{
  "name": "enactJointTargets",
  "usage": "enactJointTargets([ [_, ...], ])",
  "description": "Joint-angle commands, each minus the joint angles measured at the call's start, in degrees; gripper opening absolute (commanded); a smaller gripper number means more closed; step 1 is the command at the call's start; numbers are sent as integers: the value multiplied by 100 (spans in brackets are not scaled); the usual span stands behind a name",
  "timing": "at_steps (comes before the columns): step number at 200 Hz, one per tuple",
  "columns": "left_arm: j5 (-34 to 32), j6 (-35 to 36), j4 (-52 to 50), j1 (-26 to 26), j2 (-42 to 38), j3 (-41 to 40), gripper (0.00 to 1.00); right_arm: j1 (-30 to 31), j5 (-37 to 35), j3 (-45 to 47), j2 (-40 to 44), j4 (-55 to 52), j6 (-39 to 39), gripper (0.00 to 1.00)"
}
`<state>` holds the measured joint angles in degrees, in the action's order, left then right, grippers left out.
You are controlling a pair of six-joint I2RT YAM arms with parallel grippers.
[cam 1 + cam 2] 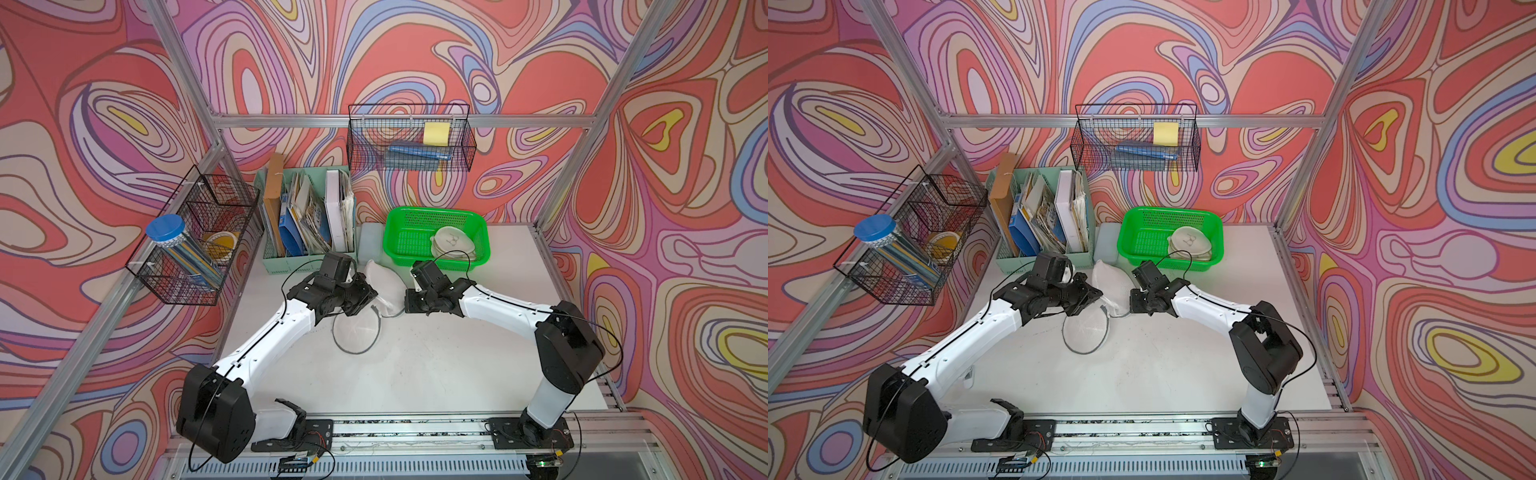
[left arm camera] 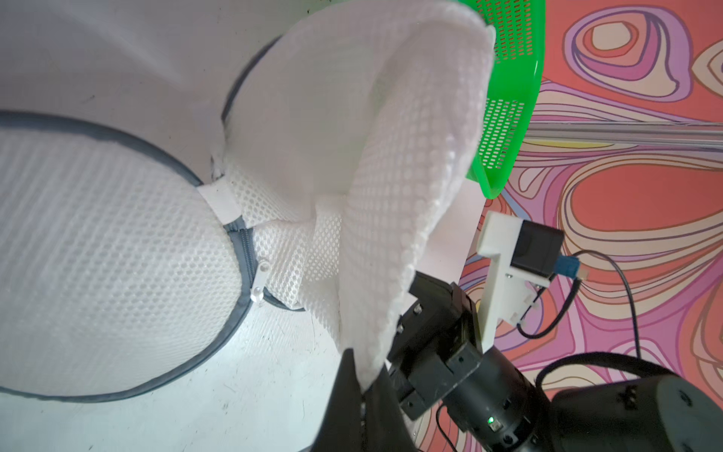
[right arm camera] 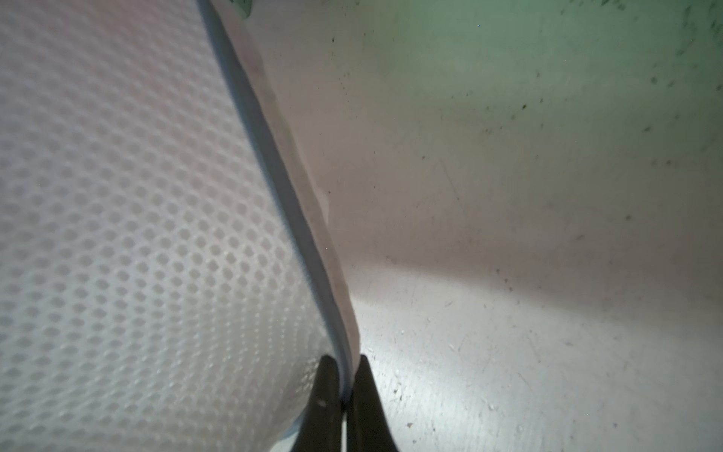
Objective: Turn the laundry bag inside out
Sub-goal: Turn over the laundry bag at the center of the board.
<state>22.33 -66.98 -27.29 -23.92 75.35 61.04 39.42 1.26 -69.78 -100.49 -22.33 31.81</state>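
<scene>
My left gripper is on the side where the round flap (image 1: 356, 332) lies, so I should turn the laundry bag (image 1: 385, 284) around until the flap faces my right gripper, and then lift the flap.
The laundry bag is white mesh with grey zipper trim. Its round flap (image 1: 357, 332) lies flat on the white table, and its body (image 1: 384, 284) stands up between the two arms; both top views show it (image 1: 1111, 282). My left gripper (image 2: 365, 385) is shut on a fold of the bag's mesh, seen from above at the bag's left side (image 1: 374, 306). My right gripper (image 3: 345, 375) is shut on the bag's grey-trimmed edge, at the bag's right side (image 1: 404, 309). The zipper pull (image 2: 260, 281) hangs at the rim where flap and body meet.
A green plastic basket (image 1: 390, 232) holding a pale folded bra stands just behind the right arm. A mint file organizer (image 1: 307, 220) full of papers stands behind the left arm, and a clear box (image 1: 370, 245) sits between them. Wire baskets hang on the left wall (image 1: 195, 237) and back wall (image 1: 411, 139).
</scene>
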Motion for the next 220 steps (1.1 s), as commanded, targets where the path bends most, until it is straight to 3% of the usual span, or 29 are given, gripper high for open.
enactJointTargets([
  [1, 189, 353, -1081, 52, -316, 453, 0, -180, -969, 31, -52, 154, -436, 0],
  [7, 134, 413, -1206, 64, -328, 501, 0, -207, -1076, 6, -48, 154, -517, 1],
  [18, 123, 468, -1338, 89, -337, 542, 0, -244, -1356, -68, -27, 83, -661, 18],
  [27, 114, 476, -1324, 99, -345, 530, 0, -272, -1396, -96, 13, 79, -789, 27],
  [43, 162, 449, -1134, 103, -308, 464, 0, -320, -1159, -109, 143, 62, -901, 45],
  [59, 119, 454, -1044, 101, -242, 444, 0, -334, -931, 30, 432, 116, -911, 54],
  [132, 376, 384, -407, 103, 397, 870, 0, -906, -607, 972, 1613, -19, -525, 69],
  [150, 591, 282, -6, 21, 722, 1267, 0, -992, -751, 1030, 1884, -100, -475, 73],
  [195, 1039, 177, 331, -471, 1786, 3123, 0, -1254, -1227, 905, 2341, -340, -404, 81],
  [220, 1263, -72, 807, -521, 1733, 3131, 0, -1338, -1250, 754, 2541, -413, -557, 85],
])
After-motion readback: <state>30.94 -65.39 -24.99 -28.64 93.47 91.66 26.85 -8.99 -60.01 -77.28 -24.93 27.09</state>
